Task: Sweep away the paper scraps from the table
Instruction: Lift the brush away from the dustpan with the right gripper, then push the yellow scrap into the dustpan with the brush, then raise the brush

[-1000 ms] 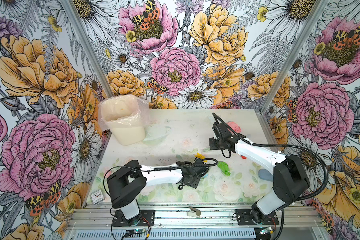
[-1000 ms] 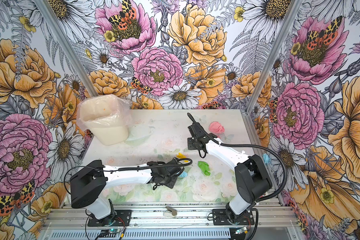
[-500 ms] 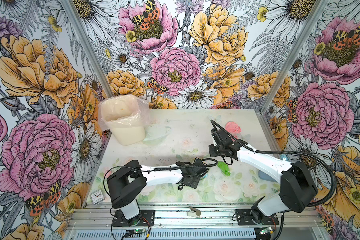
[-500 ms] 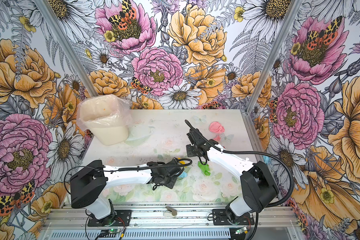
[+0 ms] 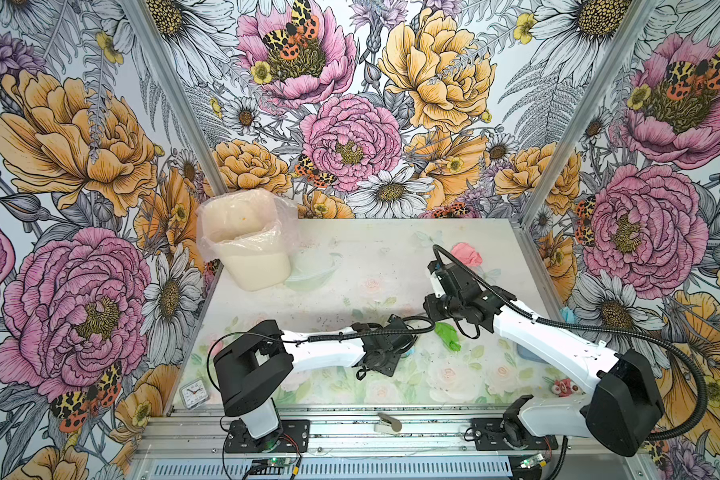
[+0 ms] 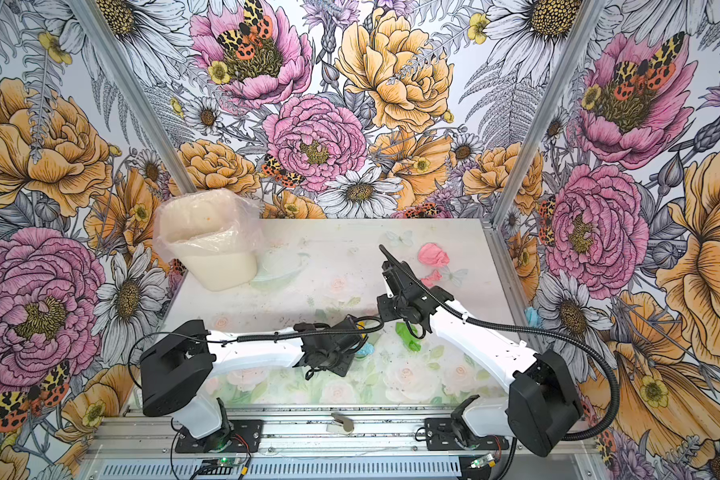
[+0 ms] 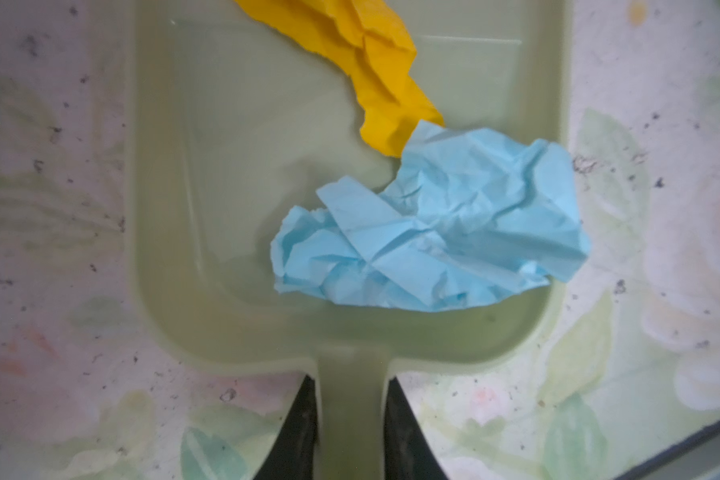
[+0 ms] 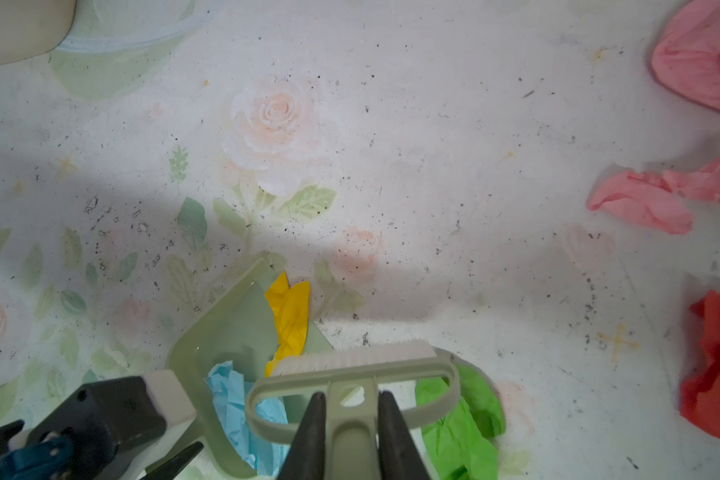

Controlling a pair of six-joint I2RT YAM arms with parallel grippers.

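Next, my right gripper leaves the green scrap alone while my left gripper empties the dustpan into the bin [image 5: 244, 228], because the light blue scrap [image 7: 488, 228] bulges over the dustpan's side.
My left gripper [image 7: 352, 386] is shut on the handle of the pale green dustpan [image 7: 225, 208], which lies flat on the table [image 5: 350, 257]. A light blue scrap [image 7: 441, 232] and a yellow scrap [image 7: 375, 70] lie in the pan. My right gripper [image 8: 352, 399] is shut on the handle of a pale green brush [image 8: 350, 365], whose bristles hang in the air above the pan's mouth. A green scrap [image 8: 462, 424] lies below the brush. Two pink scraps [image 8: 707, 62] [image 8: 649, 199] and a red one [image 8: 715, 365] lie farther off, towards the table's right.
A cream bin lined with a plastic bag [image 5: 246, 245] stands at the back left corner. A small clock [image 5: 194, 392] sits at the front left edge. Both arms [image 5: 321, 353] [image 5: 558, 349] cross the front half of the table, and flowered walls close it in on three sides.
My right arm has drawn the brush forward, away from the pink scraps and to above the dustpan's mouth. The left arm and the dustpan have stayed put.
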